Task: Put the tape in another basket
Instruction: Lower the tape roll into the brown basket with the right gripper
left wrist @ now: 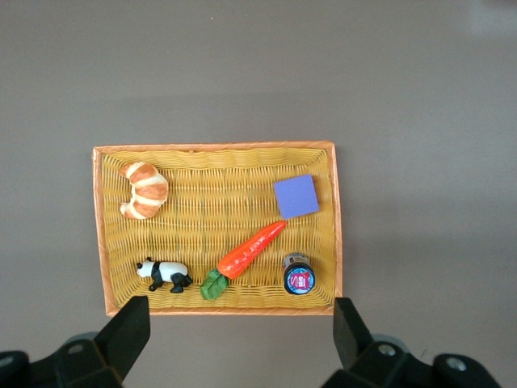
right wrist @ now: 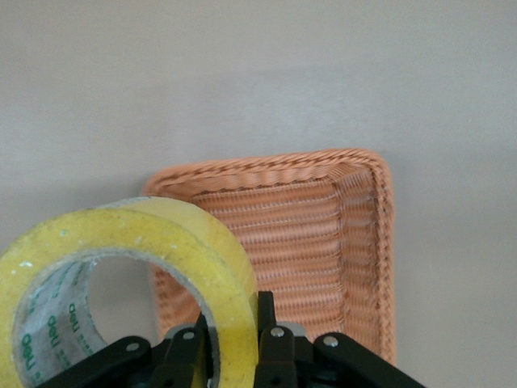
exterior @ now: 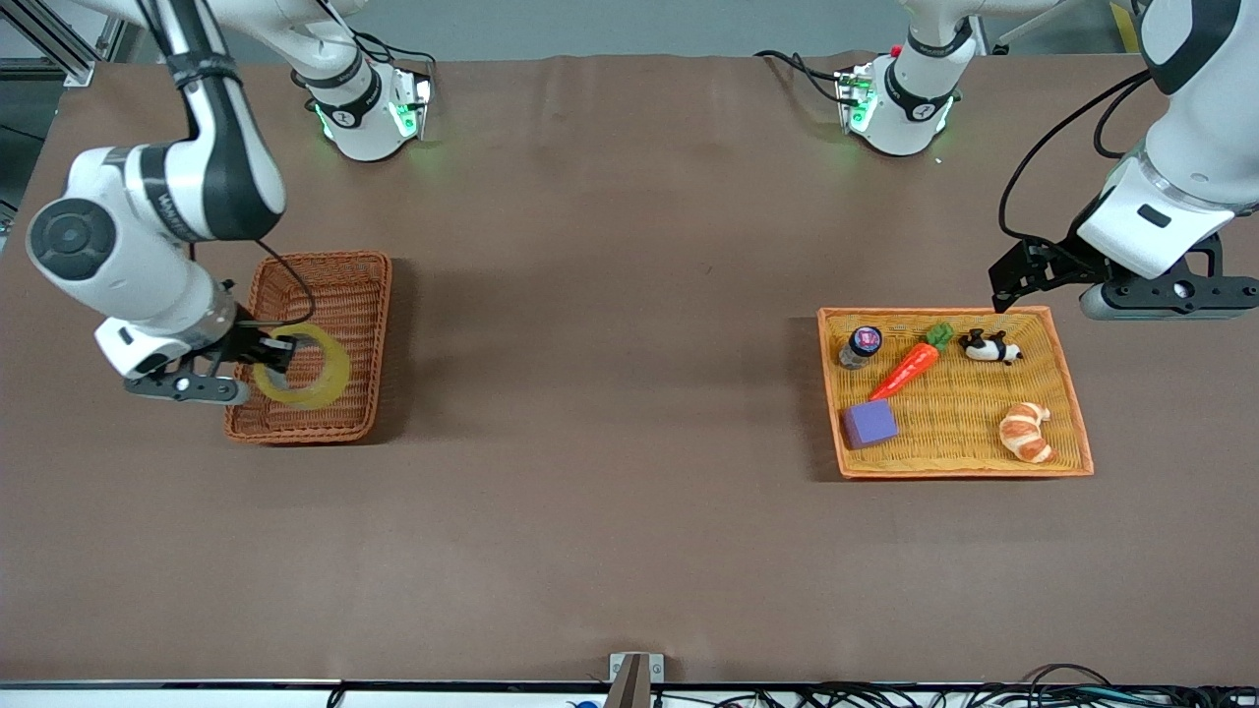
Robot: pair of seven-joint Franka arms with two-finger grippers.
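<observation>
The tape roll (exterior: 336, 378) is hanging flat over the empty reddish-brown wicker basket, so the robot's right gripper goes on lowering it until it touches the basket's bottom (exterior: 309, 366).
My right gripper (exterior: 273, 356) is shut on the wall of the yellowish tape roll (exterior: 305, 368) and holds it up over the reddish-brown wicker basket (exterior: 339, 280) at the right arm's end of the table. In the right wrist view the tape (right wrist: 137, 242) is pinched between the fingers (right wrist: 266, 323), with the basket (right wrist: 355, 242) below. My left gripper (exterior: 998, 295) is open and empty, over the table just past the edge of the orange-yellow tray (exterior: 1067, 388); its fingers (left wrist: 133, 331) frame the tray (left wrist: 101, 226).
The shallow tray holds a purple cube (exterior: 869, 424), a toy carrot (exterior: 910, 364), a small jar (exterior: 862, 345), a toy panda (exterior: 991, 346) and a croissant (exterior: 1026, 432). Brown table surface lies between the two baskets.
</observation>
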